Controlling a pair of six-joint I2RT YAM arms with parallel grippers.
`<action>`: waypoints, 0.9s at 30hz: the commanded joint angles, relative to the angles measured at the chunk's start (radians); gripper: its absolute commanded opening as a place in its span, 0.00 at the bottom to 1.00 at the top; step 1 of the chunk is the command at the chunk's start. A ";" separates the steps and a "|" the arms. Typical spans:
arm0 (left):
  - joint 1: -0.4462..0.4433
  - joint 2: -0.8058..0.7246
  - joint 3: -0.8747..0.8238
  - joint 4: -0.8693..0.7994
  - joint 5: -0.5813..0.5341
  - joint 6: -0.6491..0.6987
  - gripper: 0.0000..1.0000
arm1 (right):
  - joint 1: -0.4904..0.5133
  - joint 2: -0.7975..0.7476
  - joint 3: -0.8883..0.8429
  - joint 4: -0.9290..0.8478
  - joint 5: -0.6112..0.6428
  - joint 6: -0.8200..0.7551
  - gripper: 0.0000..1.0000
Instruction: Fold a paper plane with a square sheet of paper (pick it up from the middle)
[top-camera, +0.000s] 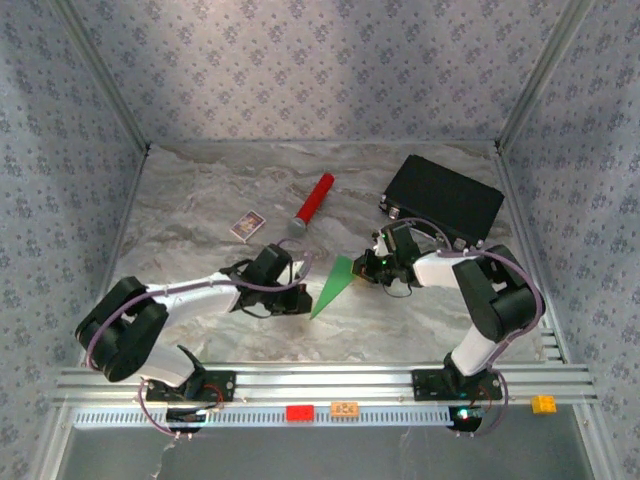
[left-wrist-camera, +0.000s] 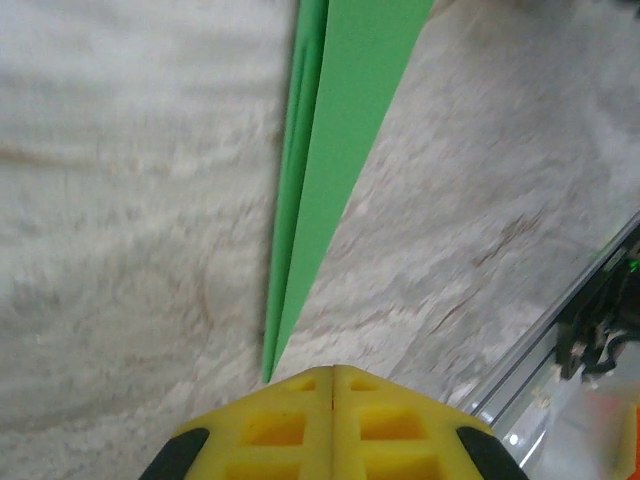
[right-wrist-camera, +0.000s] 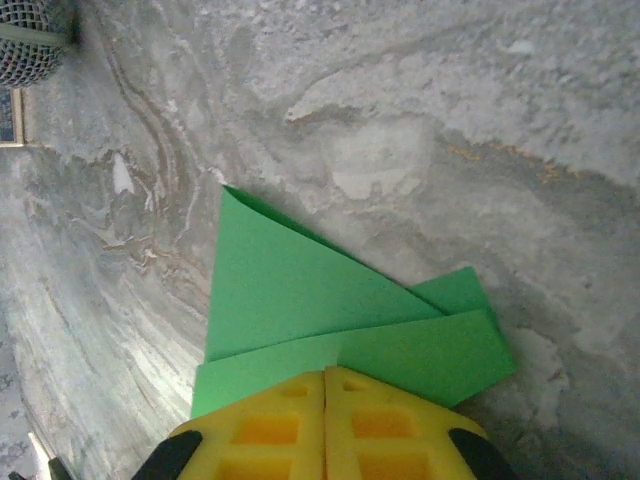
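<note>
The paper's wide end is under my right gripper, so this gripper should back away while my left gripper opens and pinches the layered edge near the middle.
The green sheet of paper lies folded into a slim pointed paper plane shape on the marble table, between my two grippers. Its point faces the near edge and its wide end the far right. My left gripper is shut with nothing in it. In the left wrist view the paper's point ends just ahead and left of that gripper. My right gripper is shut, its tips over the wide end of the layered paper. Whether they touch it I cannot tell.
A red cylinder with a mesh head lies behind the paper, and a small printed card lies to its left. A black case sits at the far right. The metal rail along the near edge carries small bricks.
</note>
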 joint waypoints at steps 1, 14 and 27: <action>0.034 0.054 0.075 -0.031 -0.022 0.048 0.07 | 0.012 -0.063 0.011 -0.062 0.021 -0.026 0.12; 0.068 0.245 0.216 -0.050 -0.015 0.094 0.10 | 0.042 -0.228 -0.112 -0.110 0.082 0.013 0.19; 0.067 0.329 0.224 -0.009 0.056 0.086 0.17 | 0.091 -0.266 -0.149 -0.094 0.115 0.052 0.20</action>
